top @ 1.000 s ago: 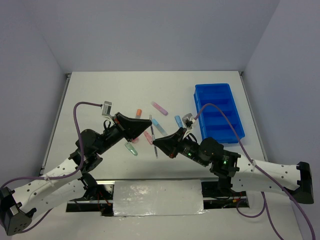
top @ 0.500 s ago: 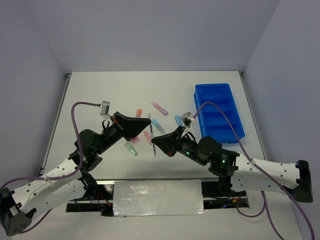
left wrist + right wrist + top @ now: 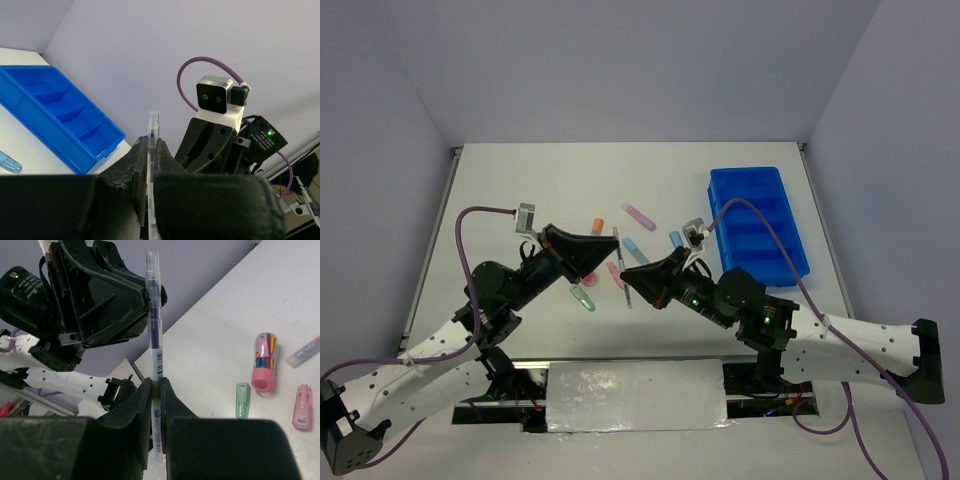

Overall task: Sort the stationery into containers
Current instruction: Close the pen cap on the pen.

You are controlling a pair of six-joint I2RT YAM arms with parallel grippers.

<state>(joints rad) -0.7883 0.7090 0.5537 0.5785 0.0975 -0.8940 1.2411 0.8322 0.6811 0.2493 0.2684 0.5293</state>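
The grey pen is pinched by both my grippers and the blue tray point(image 3: 758, 228) is closer to my right gripper, so next my left gripper opens and frees the pen's far end point(image 3: 153, 270).
A thin clear grey pen point(image 3: 622, 268) is held off the table between both grippers. My left gripper point(image 3: 616, 243) is shut on its far end; in the left wrist view the pen point(image 3: 152, 125) sticks up from the closed fingers. My right gripper point(image 3: 625, 273) is shut on its near part; in the right wrist view the pen point(image 3: 154, 315) rises from the closed fingers to the left gripper point(image 3: 112, 295). The blue four-compartment tray point(image 3: 788, 262) lies at the right and also shows in the left wrist view point(image 3: 107, 145).
Loose on the table around the grippers lie an orange piece point(image 3: 598, 225), a lilac-pink marker point(image 3: 639, 213), two blue caps point(image 3: 631, 244) point(image 3: 676, 240), a green cap point(image 3: 583, 297) and a pink cap point(image 3: 616, 275). A pink-capped marker point(image 3: 262, 365) lies beside a green cap point(image 3: 242, 400).
Both grippers have shifted slightly left and away from the bases, with the pen between them. The loose pieces and the tray have not moved.
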